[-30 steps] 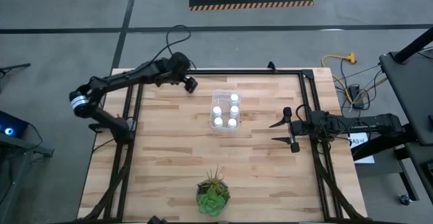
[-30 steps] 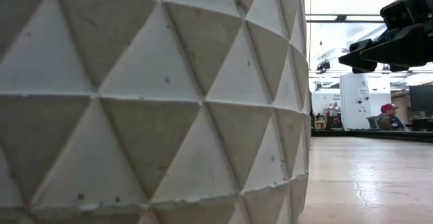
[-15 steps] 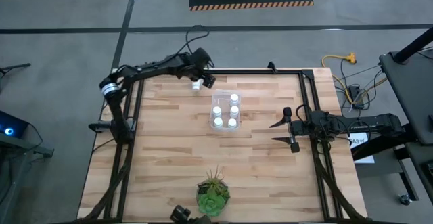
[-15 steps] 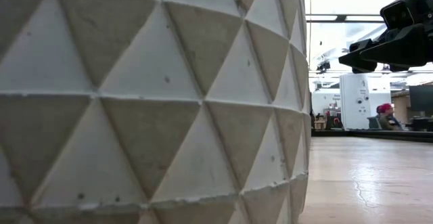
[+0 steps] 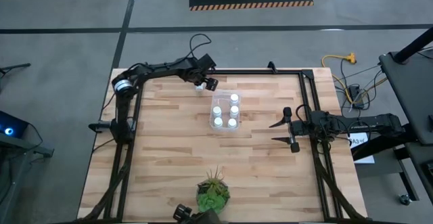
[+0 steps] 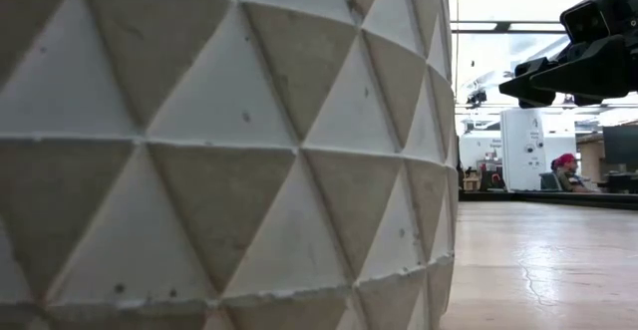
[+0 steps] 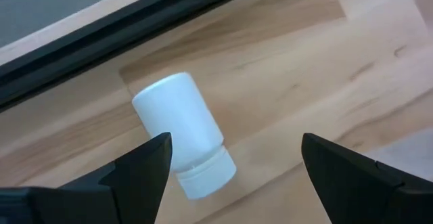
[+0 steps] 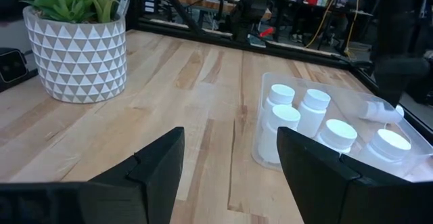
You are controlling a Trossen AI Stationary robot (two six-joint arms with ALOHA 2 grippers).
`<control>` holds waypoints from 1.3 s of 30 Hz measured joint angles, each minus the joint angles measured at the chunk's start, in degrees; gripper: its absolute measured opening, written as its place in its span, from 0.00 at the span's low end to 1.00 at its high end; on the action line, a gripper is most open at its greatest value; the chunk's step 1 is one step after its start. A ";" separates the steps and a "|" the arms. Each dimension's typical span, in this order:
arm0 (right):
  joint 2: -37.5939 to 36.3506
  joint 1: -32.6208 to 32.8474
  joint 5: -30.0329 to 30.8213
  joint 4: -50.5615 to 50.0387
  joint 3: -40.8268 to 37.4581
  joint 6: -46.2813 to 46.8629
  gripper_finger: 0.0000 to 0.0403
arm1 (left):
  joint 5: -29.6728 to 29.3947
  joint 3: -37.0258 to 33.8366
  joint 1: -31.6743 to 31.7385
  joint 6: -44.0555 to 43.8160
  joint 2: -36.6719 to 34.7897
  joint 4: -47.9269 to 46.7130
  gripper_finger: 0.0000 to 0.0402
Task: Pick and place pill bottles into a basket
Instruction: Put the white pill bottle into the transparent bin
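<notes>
My open fingers are across the lying pill bottle's narrow width (image 7: 183, 130). My left gripper should keep going down until the fingers are on both sides of the white body (image 7: 188, 144), and then close.
One white pill bottle (image 7: 177, 130) lies on its side on the wood near the table's far edge, just left of the basket, and also shows in the high view (image 5: 199, 86). My left gripper (image 7: 233, 158) hangs over it, pointing steeply down and open, with its left finger over the bottle and no visible touch; in the high view the gripper (image 5: 208, 83) is beside the basket's far left corner. The clear basket (image 5: 215, 96) holds several upright bottles (image 5: 218, 110). My right gripper (image 5: 284, 130) waits open at the table's right, aimed at the basket (image 8: 261, 158).
A green spiky plant (image 5: 213, 193) in a triangle-patterned white pot (image 8: 74, 58) stands at the near edge; the pot (image 6: 219, 151) fills most of the low view. A black frame rail (image 7: 101, 38) runs along the far edge just behind the lying bottle. People show in the room beyond.
My left gripper has travelled along the far edge toward the table's right and come down over the lying bottle, rolling its wrist as it went. Its fingers have stayed open. The bottle has kept its place, and so have the basket's bottles.
</notes>
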 joint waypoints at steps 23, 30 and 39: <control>0.00 0.02 0.00 -0.01 0.00 0.00 0.56 | -6.41 -0.07 0.04 -0.92 1.66 -2.85 0.77; 0.00 0.02 0.00 -0.02 0.00 0.01 0.56 | -6.53 -1.36 0.45 -0.98 1.66 -3.78 0.77; 0.00 0.02 -0.02 -0.02 0.00 0.01 0.56 | -7.88 -3.76 2.51 -2.36 1.66 -4.63 0.77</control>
